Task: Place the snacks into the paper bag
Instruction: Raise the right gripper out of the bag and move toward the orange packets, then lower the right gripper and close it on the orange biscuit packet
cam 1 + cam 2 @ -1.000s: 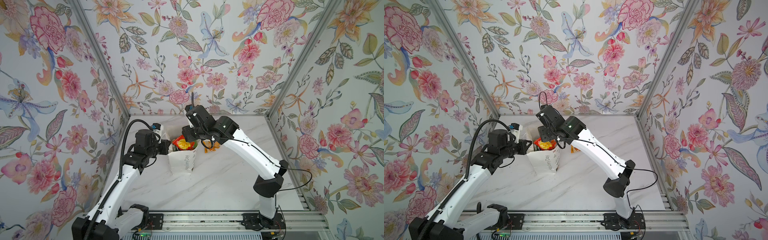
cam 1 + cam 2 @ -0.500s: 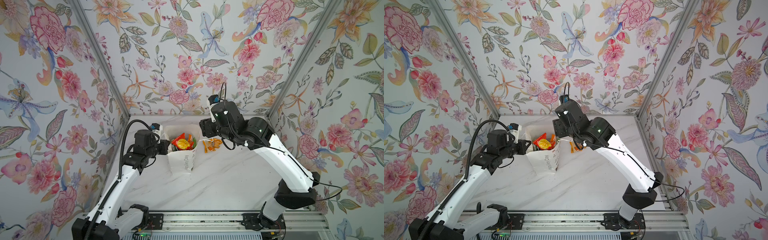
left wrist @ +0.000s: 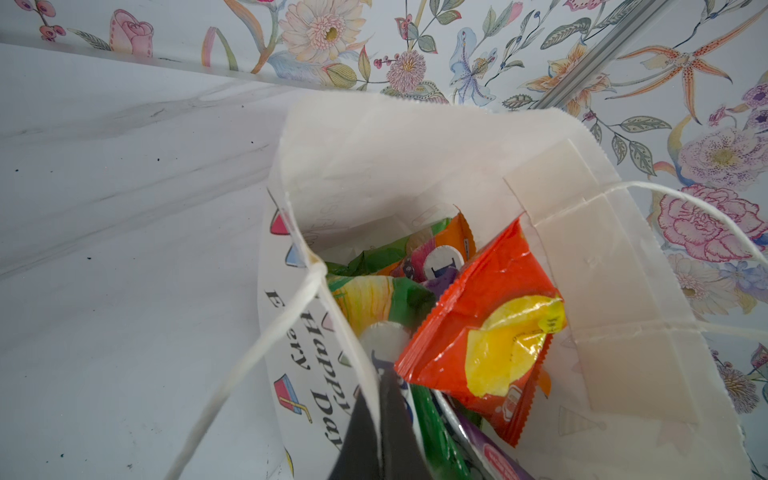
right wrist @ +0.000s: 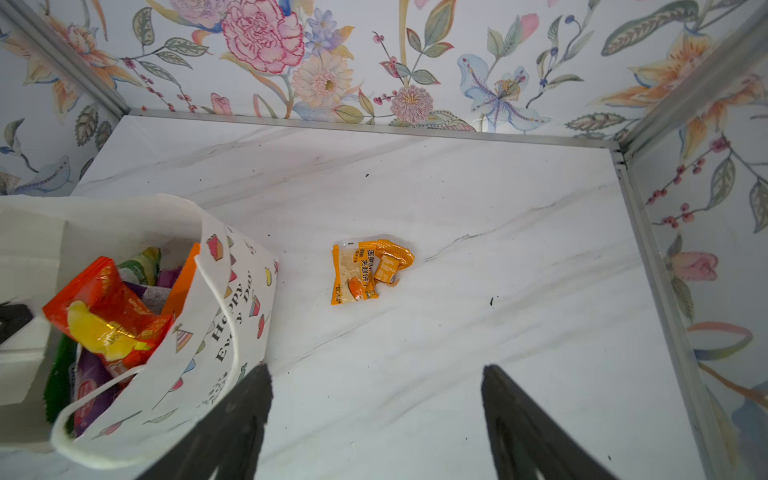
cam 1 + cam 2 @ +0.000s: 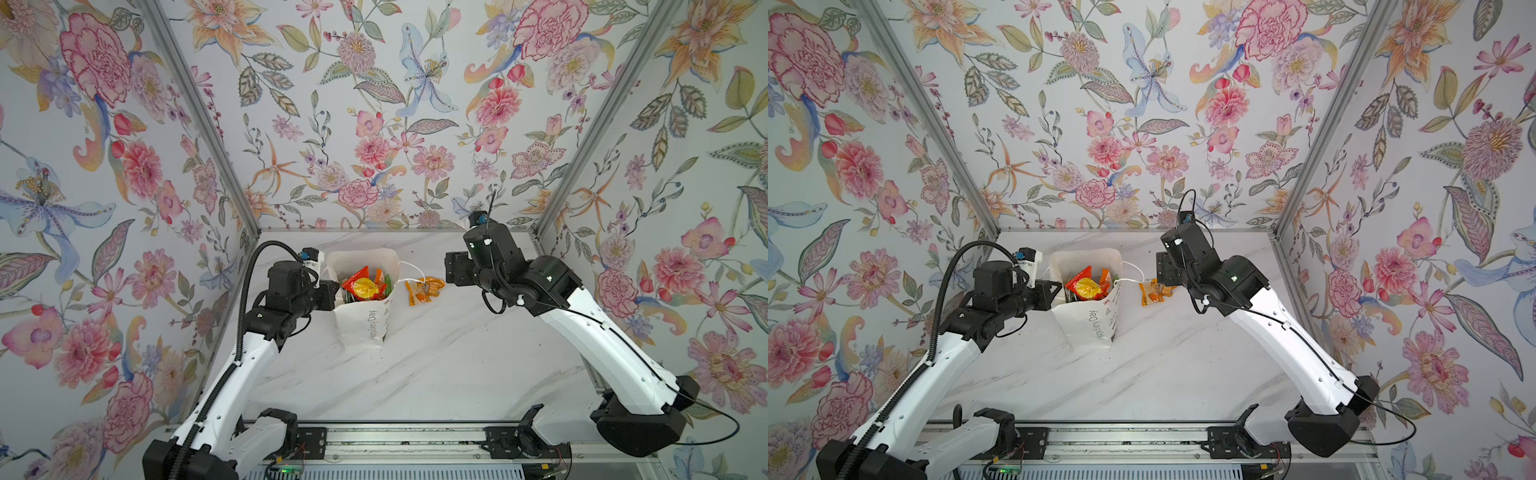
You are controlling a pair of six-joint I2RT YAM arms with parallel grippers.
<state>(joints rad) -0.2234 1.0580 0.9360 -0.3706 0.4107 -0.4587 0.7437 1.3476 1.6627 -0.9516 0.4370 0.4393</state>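
The orange packs are clear of the paper bag's side, so I keep moving my right gripper down to the orange packs until its open fingers surround one.
The white paper bag stands upright at the back left of the marble table. My left gripper is shut on its near rim and holds the mouth open. Several snacks lie inside: a red and yellow packet sits on top, with green and purple packets under it. Two small orange packs lie together on the table just right of the bag. My right gripper hangs open and empty above the table, right of the orange packs.
Floral walls close in the table on the left, back and right. A metal rail with both arm bases runs along the front edge. A white cord handle of the bag hangs out toward the orange packs.
My right gripper has pulled back from over the bag's mouth to the right and opened wider. The red and yellow packet stays in the bag. The left arm has not moved.
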